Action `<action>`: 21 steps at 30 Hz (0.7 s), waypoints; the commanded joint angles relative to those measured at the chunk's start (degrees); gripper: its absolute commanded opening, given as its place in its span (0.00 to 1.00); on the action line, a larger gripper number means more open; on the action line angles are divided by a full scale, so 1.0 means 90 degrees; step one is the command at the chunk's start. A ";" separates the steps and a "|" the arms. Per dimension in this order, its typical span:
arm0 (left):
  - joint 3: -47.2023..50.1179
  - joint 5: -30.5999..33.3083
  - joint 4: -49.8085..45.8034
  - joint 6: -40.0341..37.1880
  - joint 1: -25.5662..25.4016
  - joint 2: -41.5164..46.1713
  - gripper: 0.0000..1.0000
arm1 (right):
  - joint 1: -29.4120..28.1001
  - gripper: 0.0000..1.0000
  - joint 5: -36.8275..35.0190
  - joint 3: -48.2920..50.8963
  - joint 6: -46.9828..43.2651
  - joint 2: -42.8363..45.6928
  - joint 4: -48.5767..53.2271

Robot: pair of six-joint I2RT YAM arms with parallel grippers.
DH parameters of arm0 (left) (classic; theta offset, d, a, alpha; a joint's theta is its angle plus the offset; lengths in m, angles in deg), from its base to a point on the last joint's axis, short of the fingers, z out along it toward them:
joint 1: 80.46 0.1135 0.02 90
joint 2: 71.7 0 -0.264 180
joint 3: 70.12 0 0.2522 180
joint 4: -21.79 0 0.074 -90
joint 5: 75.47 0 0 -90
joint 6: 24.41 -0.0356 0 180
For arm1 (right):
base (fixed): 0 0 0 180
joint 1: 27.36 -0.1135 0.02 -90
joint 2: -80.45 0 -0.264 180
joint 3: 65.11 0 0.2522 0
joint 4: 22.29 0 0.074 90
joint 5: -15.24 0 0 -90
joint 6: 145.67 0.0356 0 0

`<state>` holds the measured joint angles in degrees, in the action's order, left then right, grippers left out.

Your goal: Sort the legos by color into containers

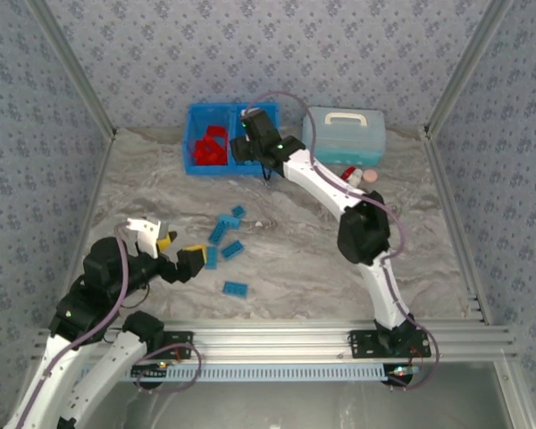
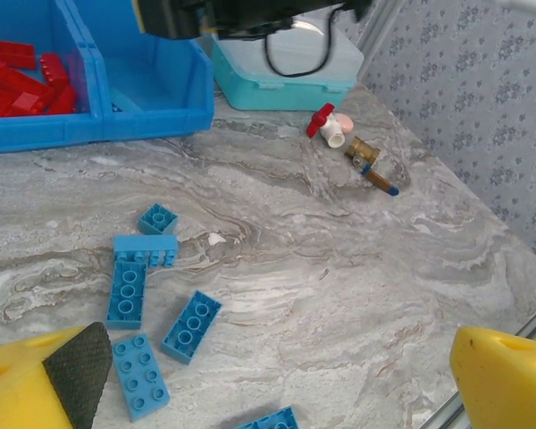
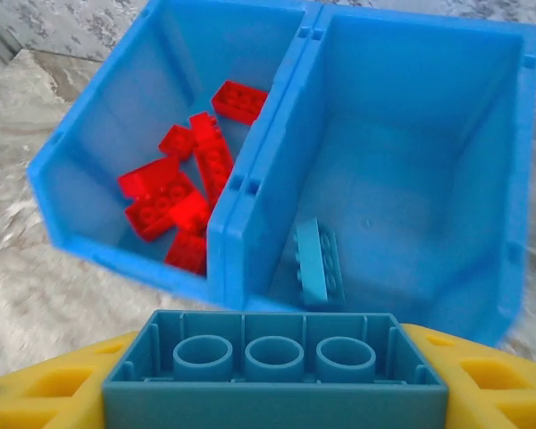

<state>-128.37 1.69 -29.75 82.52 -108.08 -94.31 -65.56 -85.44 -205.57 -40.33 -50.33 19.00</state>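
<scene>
My right gripper is holding its blue lego with a matching blue piece (image 3: pixel 316 263) in the nearly empty compartment (image 3: pixel 393 214) ahead, so it should keep lowering the lego below the bin's rim and let go there.
My right gripper (image 3: pixel 275 402) is shut on a blue lego (image 3: pixel 275 362), hollow underside toward the camera, just above the near rim of the blue bin (image 3: pixel 223 237). The bin's left compartment holds several red legos (image 3: pixel 180 192); its right compartment holds one blue lego (image 3: pixel 318 264). From above, the right gripper (image 1: pixel 253 134) hangs over the bin's (image 1: pixel 196 121) right half. Several blue legos (image 1: pixel 226 234) lie mid-table, one more (image 1: pixel 236 288) nearer me. My left gripper (image 1: pixel 179 248) stands open beside them, yellow fingers (image 2: pixel 27 389) wide apart over loose blue legos (image 2: pixel 191 325).
A pale blue case with a white handle (image 1: pixel 344 134) stands right of the bin. A small red-and-white valve (image 2: pixel 332 125) and a brass fitting (image 2: pixel 371 165) lie on the marble table (image 2: pixel 357 268) near it. Patterned walls and metal rails enclose the table.
</scene>
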 commanded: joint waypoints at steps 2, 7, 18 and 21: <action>0.0002 -0.0021 0.0129 -0.0128 0.0079 -0.0082 0.99 | 0.0195 0.56 0.0039 -0.1722 -0.0292 -0.1267 0.0736; -0.0008 -0.0009 0.0106 -0.0133 0.0108 -0.0115 0.99 | 0.0327 0.56 0.0279 -0.2459 -0.0176 -0.2125 0.0415; 0.0002 -0.0006 0.0116 -0.0098 0.0197 -0.0085 0.99 | 0.0339 0.76 0.0288 -0.2591 -0.0112 -0.2523 0.0390; 0.0002 -0.0004 0.0120 -0.0087 0.0217 -0.0087 0.99 | 0.0349 0.80 0.0276 -0.2604 -0.0151 -0.2317 0.0530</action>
<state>-128.37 1.71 -29.64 82.54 -106.61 -95.27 -62.30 -83.76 -226.64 -41.38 -72.58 22.25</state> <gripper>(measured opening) 0.993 0.792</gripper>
